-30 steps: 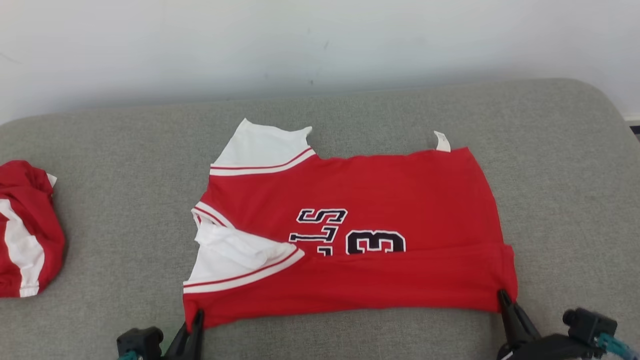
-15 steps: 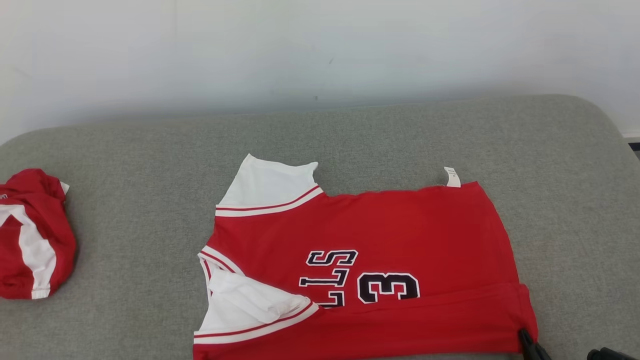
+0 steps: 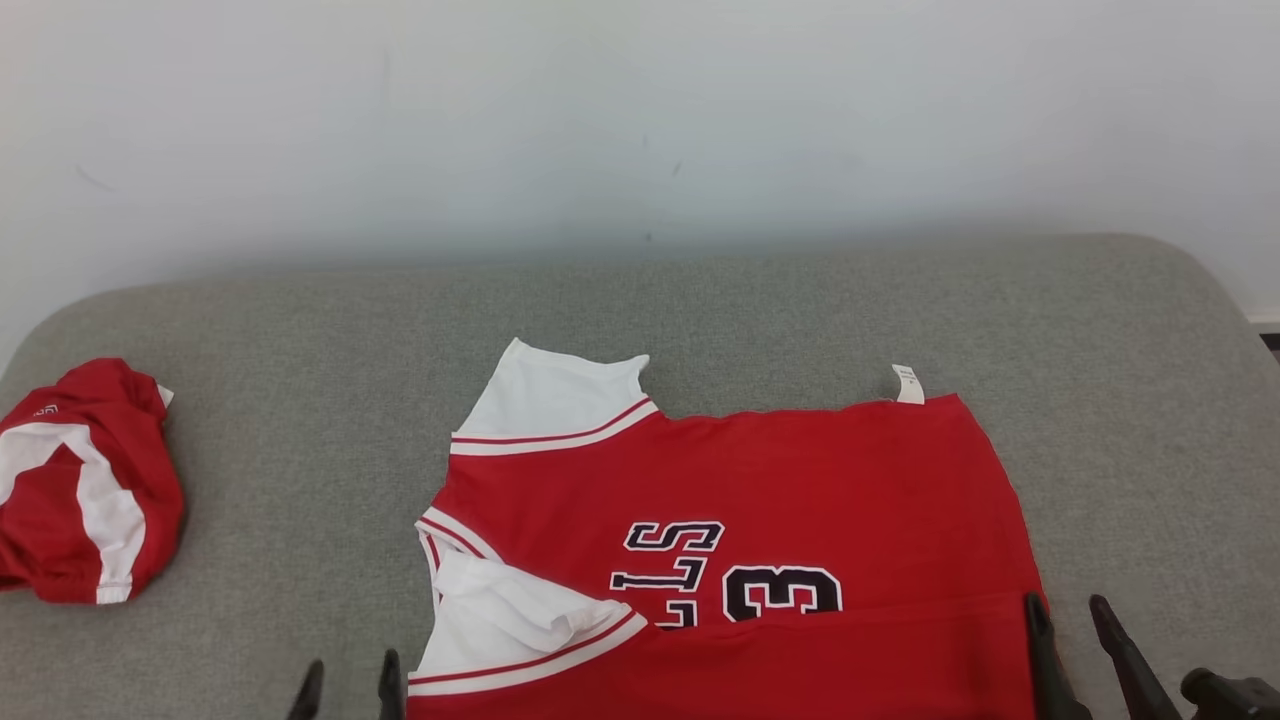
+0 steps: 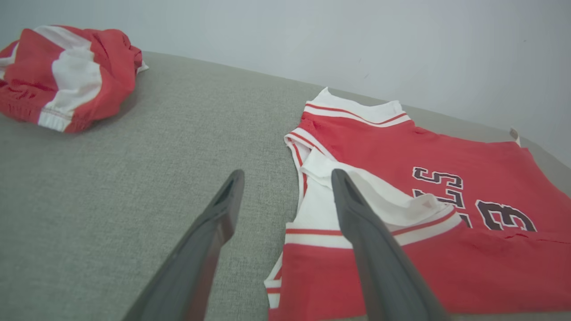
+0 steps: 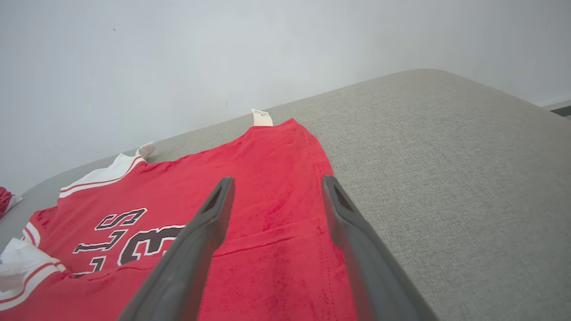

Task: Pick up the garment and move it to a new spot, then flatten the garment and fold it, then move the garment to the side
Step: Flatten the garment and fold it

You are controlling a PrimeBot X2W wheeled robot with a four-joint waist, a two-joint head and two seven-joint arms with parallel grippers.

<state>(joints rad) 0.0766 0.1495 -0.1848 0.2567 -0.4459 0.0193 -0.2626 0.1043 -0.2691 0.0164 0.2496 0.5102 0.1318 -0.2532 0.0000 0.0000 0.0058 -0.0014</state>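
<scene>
I expect the garment's far white sleeve [image 3: 554, 394] to fold flat onto the near sleeve when I carry it over, because it lies limp past its striped band [image 3: 554, 437].
The garment [image 3: 800, 490] is a red jersey with white sleeves and dark lettering, lying flat on the grey cushion with its near edge folded over in a band. It also fills the right of the left wrist view, garment [image 4: 446, 178], and the left of the right wrist view, garment [image 5: 267, 187]. My left gripper [image 3: 345, 680] stands open at the garment's near left corner, nothing between its fingers; in its own view the left gripper [image 4: 285, 176] hovers over the white sleeve's edge. My right gripper [image 3: 1065, 608] is open over the near right corner, right gripper [image 5: 274, 183].
A second red and white garment [image 3: 80, 500] lies bunched at the cushion's far left, also seen as the bunched garment [image 4: 67, 76]. The grey cushion [image 3: 300, 350] ends at a pale wall [image 3: 640, 120] behind; its right edge [image 3: 1235, 330] curves away.
Both grippers have opened and let go of the garment's near corners. The camera has tilted up, so the whole scene sits lower in view.
</scene>
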